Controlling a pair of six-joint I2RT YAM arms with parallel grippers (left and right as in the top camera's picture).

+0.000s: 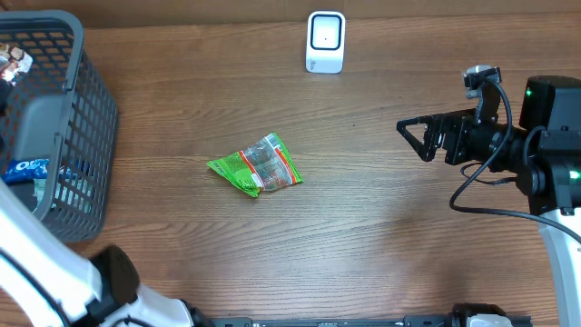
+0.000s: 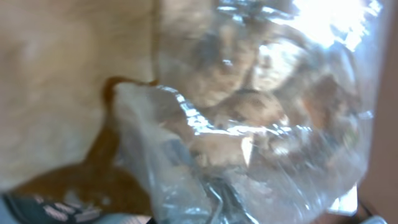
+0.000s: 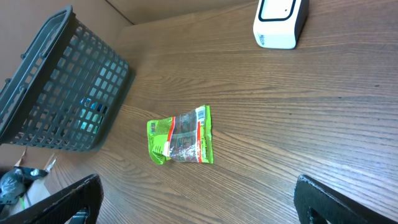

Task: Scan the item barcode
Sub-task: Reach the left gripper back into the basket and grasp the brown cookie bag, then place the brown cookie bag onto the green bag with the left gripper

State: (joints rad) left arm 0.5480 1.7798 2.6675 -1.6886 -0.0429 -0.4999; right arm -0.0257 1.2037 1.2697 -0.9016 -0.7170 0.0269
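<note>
The clear plastic bag (image 1: 14, 62) is pinched at its crease and is free of the blue packet. My left gripper should go on to the green packet (image 1: 257, 165) before it lets go there.
A clear plastic bag (image 2: 261, 112) of brownish snack pieces fills the left wrist view. It bunches to a crease at the bottom centre, where my left gripper is shut on it; the fingers themselves are hidden behind the plastic. Overhead, the left arm (image 1: 27, 245) reaches up into the grey basket (image 1: 86, 118) at the far left. The white scanner (image 1: 326, 42) stands at the back centre of the table. A green snack packet (image 1: 257, 165) lies flat mid-table. My right gripper (image 1: 406, 136) hovers open at the right, empty, pointing toward the packet (image 3: 181, 135).
The basket (image 3: 62, 87) holds two other packets, one of them blue (image 1: 27, 169). The scanner (image 3: 281, 22) sits well beyond the green packet. Bare wooden tabletop (image 1: 363, 236) lies between the packet and the right arm.
</note>
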